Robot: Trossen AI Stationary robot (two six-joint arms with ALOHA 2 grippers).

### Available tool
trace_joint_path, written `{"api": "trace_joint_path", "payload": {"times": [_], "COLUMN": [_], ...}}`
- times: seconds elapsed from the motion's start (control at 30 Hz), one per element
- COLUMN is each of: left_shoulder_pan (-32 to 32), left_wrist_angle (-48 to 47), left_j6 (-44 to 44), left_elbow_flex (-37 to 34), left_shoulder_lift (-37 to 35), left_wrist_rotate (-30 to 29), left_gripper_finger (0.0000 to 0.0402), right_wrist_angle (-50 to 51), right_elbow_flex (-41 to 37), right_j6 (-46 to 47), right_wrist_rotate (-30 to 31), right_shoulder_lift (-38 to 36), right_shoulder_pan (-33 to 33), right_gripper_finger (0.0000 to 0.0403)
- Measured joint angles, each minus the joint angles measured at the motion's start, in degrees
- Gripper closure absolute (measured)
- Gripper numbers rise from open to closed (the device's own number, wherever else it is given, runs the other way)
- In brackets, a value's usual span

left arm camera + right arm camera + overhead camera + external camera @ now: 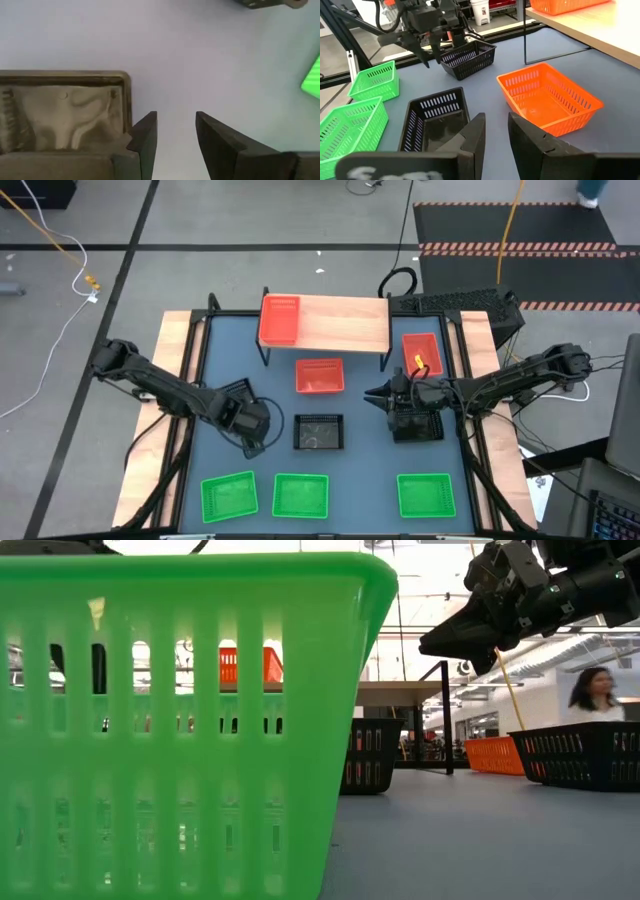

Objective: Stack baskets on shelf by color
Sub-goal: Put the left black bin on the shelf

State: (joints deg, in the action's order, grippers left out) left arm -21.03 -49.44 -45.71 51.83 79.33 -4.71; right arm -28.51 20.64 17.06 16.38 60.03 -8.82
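Both fingers of my left gripper are beyond the black basket's rim [127,97], so next I head back toward the basket and straddle that rim edge [128,119] before they close.
The light-wood shelf [340,323] stands at the table's far side with one red basket [279,320] on its left end. A second red basket [320,376] sits on the table before it, and a third [422,353] lies to the right. Three green baskets [301,495] line the near edge. One black basket [319,432] rests mid-table, another [415,426] lies under the right arm, and a third [467,59] sits by the left arm. My left gripper [175,122] is open, pointing down beside that basket's corner [120,82]. My right gripper [496,125] is open and raised [440,640] above the table.
Black metal frame rails run along the table's left and right sides [195,370]. Bare blue table surface [365,470] lies between the middle black basket and the green row. A person [595,690] shows in the room behind the table.
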Motion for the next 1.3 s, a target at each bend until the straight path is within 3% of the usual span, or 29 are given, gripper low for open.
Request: {"api": "trace_joint_path", "payload": {"times": [0.2, 0.53, 1.1, 1.3], "left_shoulder_pan": [0.01, 0.01, -0.48, -0.43], "left_wrist_angle": [-6.40, -1.42, -1.90, -1.32], "left_j6": [-0.16, -0.03, 0.39, -1.30], "left_elbow_flex": [-1.13, -6.67, -5.34, -7.58], "left_shoulder_lift": [0.13, 0.26, -0.12, 0.20], "left_wrist_rotate": [-5.80, -4.28, -4.66, -5.39], "left_gripper_finger": [0.0266, 0.0266, 0.0265, 0.0239], "right_wrist_angle": [0.02, 0.16, 0.04, 0.09], "right_elbow_flex": [0.00, 0.00, 0.00, 0.00], "right_j6": [0.00, -0.13, 0.09, -0.13], "right_wrist_rotate": [0.00, 0.00, 0.00, 0.00], "right_shoulder_lift": [0.00, 0.00, 0.00, 0.00], "right_shoulder_pan": [0.00, 0.00, 0.00, -0.02], "right_gripper_finger": [0.0323, 0.0323, 0.0323, 0.0323]}}
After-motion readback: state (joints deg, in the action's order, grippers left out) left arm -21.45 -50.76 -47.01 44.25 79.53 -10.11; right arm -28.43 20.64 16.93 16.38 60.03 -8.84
